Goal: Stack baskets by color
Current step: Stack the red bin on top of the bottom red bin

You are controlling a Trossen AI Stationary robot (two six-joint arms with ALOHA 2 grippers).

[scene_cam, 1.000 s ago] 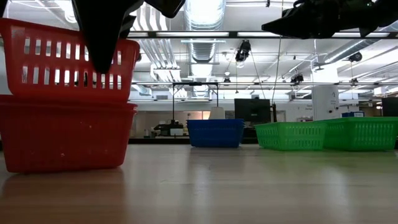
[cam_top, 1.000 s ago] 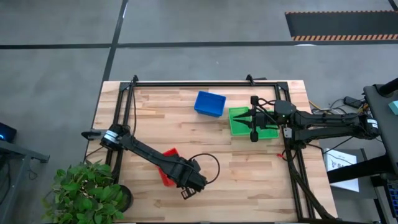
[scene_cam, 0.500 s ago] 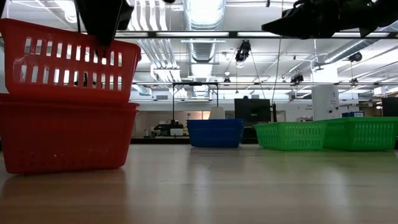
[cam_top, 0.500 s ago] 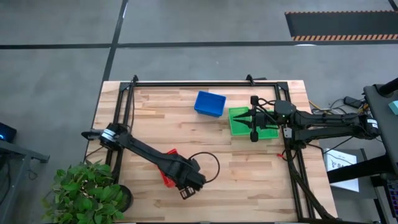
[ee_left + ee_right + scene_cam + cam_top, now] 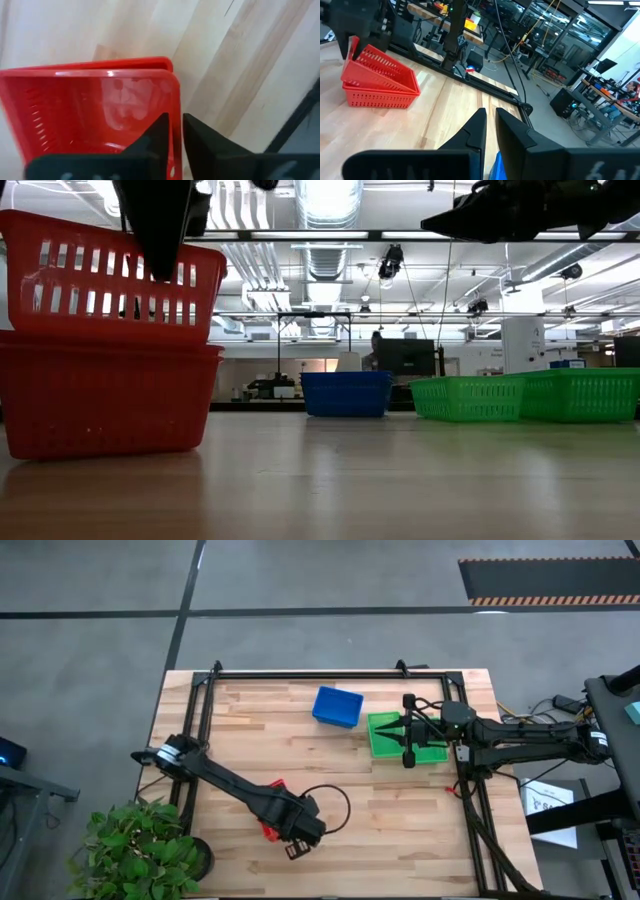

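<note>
My left gripper should open, as it holds one end of the upper red basket [image 5: 353,50] up at a slant, and let it settle into the lower red basket [image 5: 380,98].
Two red baskets [image 5: 105,340] stand nested near the table's front left. The upper one [image 5: 90,105] sits slightly tilted inside the lower one. My left gripper [image 5: 176,135] points down over the upper basket's wall and hides most of the stack in the high view [image 5: 270,830]. A blue basket [image 5: 337,706] rests on its base at the far middle, with green baskets [image 5: 380,745] beside it to the right. Above the green ones my right gripper [image 5: 491,125] hovers level and shut, holding nothing. My left gripper straddles one side wall of the upper red basket at its rim [image 5: 175,100], near a corner, one finger inside the basket and one outside. The fingers [image 5: 160,260] come from above, pointing down. That basket rests tilted in the lower red one, which stands on the table.
A black frame [image 5: 300,673] borders the table's far and side edges. A potted plant [image 5: 140,850] stands off the near left corner. A loop of cable [image 5: 335,810] hangs by the left wrist. Bare wood [image 5: 400,820] lies between the red stack and the other baskets.
In the low view my left gripper's fingers rose a little up the upper red basket's wall, then sank down over it again. The red stack stayed nested and barely shifted. My right arm kept still.
</note>
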